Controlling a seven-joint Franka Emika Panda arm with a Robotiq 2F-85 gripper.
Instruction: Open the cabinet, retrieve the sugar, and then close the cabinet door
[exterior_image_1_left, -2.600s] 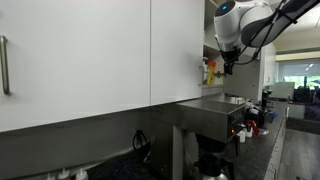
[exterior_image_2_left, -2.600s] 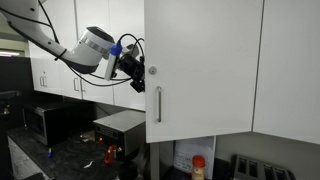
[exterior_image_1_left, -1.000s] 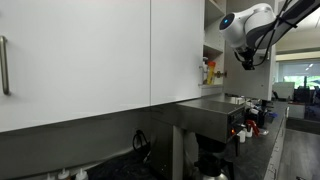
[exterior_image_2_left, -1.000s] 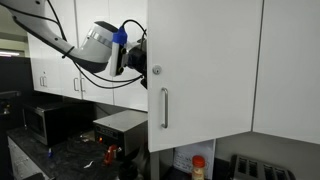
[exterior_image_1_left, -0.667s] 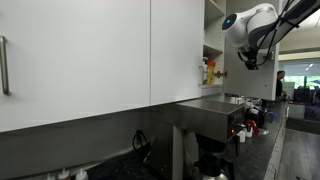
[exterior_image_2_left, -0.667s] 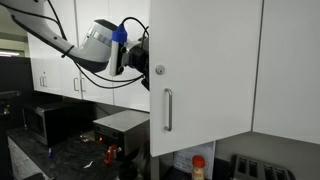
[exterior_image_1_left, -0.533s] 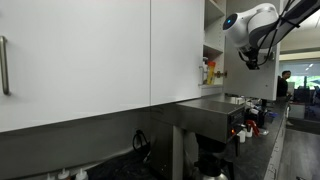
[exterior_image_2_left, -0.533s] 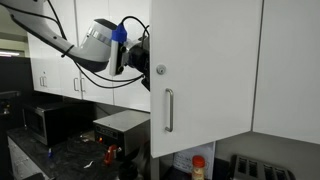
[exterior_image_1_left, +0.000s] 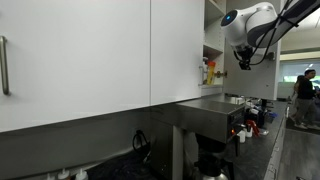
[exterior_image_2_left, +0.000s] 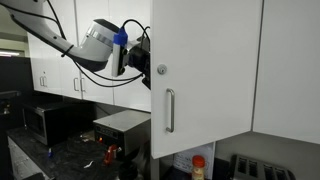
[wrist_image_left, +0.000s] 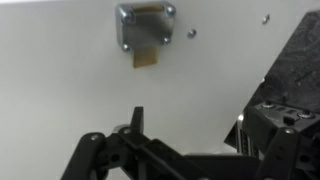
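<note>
I should turn my gripper toward the bottles on the cabinet shelf (exterior_image_1_left: 210, 73) to reach the sugar, because my gripper is facing the open door's inner side (wrist_image_left: 85, 95).
In an exterior view the white cabinet (exterior_image_1_left: 213, 48) stands open, with shelves and colourful bottles (exterior_image_1_left: 210, 71) inside. I cannot make out the sugar in any view. The cabinet door (exterior_image_2_left: 205, 60) hangs swung out, its outer face and silver handle (exterior_image_2_left: 168, 110) toward the camera. My gripper (exterior_image_2_left: 143, 62) sits just behind the door's left edge, partly hidden by it. In the other exterior view the gripper (exterior_image_1_left: 245, 60) hangs in front of the open cabinet. In the wrist view the gripper (wrist_image_left: 190, 132) is open and empty, facing the door's plain inner face (wrist_image_left: 70, 70) with its metal plate (wrist_image_left: 145, 25).
A big near white front with a long handle (exterior_image_1_left: 5, 65) fills the left. A steel appliance (exterior_image_1_left: 215, 115) stands on the counter under the cabinets, and a microwave (exterior_image_2_left: 50, 120) sits further along. A red-capped bottle (exterior_image_2_left: 197, 166) stands below the door. A person (exterior_image_1_left: 305, 85) is at the far right.
The door has swung a little further open, with the gripper rising and moving along behind it. In the last half second the door almost stops, but the gripper moves toward the shelves. The jaws stay open.
</note>
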